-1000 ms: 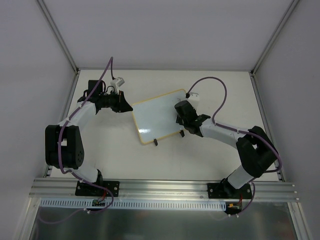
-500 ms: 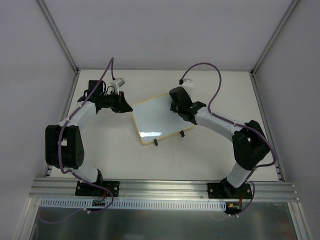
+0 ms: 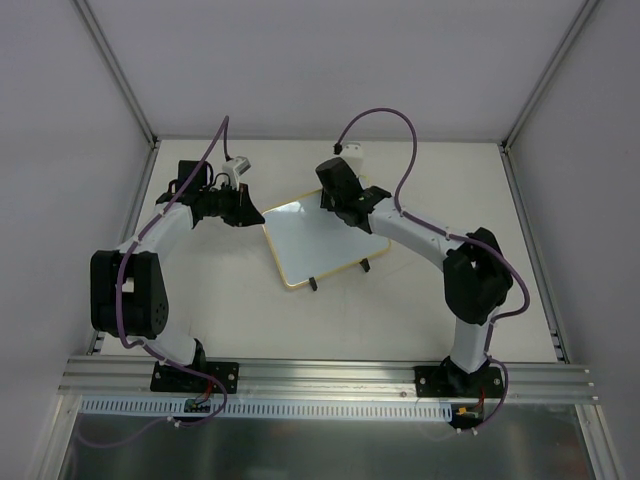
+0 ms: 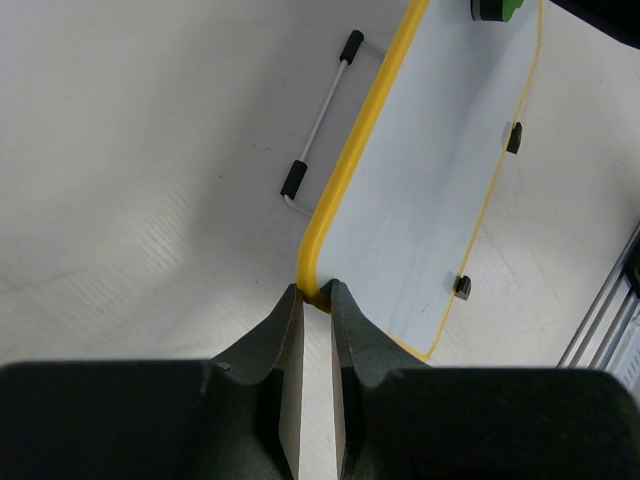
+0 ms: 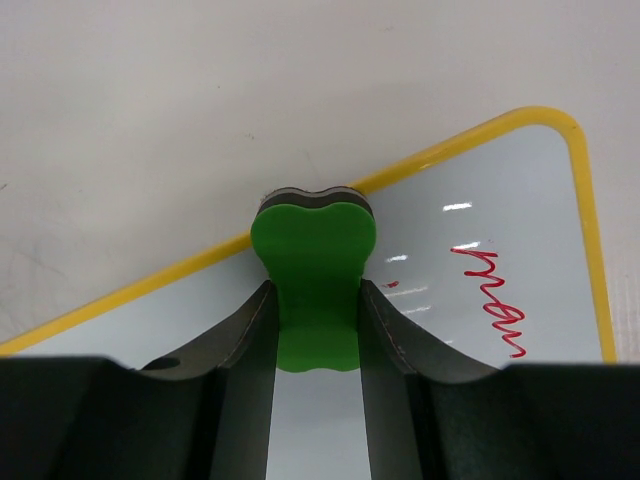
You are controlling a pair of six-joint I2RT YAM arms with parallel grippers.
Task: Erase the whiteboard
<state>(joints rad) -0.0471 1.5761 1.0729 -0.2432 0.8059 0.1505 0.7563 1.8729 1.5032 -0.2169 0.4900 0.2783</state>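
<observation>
Next, I sweep the eraser across the handwriting toward the whiteboard's far corner (image 5: 552,135) with my right gripper, because the eraser overlaps the yellow frame and red handwriting (image 5: 497,305) is still beside it.
The whiteboard (image 3: 318,248), white with a yellow frame, lies tilted on the table. My left gripper (image 3: 254,213) is shut on its left corner; in the left wrist view the fingertips (image 4: 318,292) pinch the yellow frame of the whiteboard (image 4: 440,170). My right gripper (image 3: 336,200) is shut on a green eraser (image 5: 315,265) and presses it on the board (image 5: 545,200) at its far edge. Red handwriting (image 5: 495,300) shows just right of the eraser. The eraser also shows at the top of the left wrist view (image 4: 497,9).
Two small black feet (image 3: 313,285) stick out at the board's near edge. A wire stand with black tips (image 4: 320,125) shows beside the board. An aluminium rail (image 3: 320,378) runs along the near table edge. Walls close in the table's left, right and back.
My right arm has swept the eraser across the board from its right edge to its far edge, up and to the left. The left gripper has stayed on the corner.
</observation>
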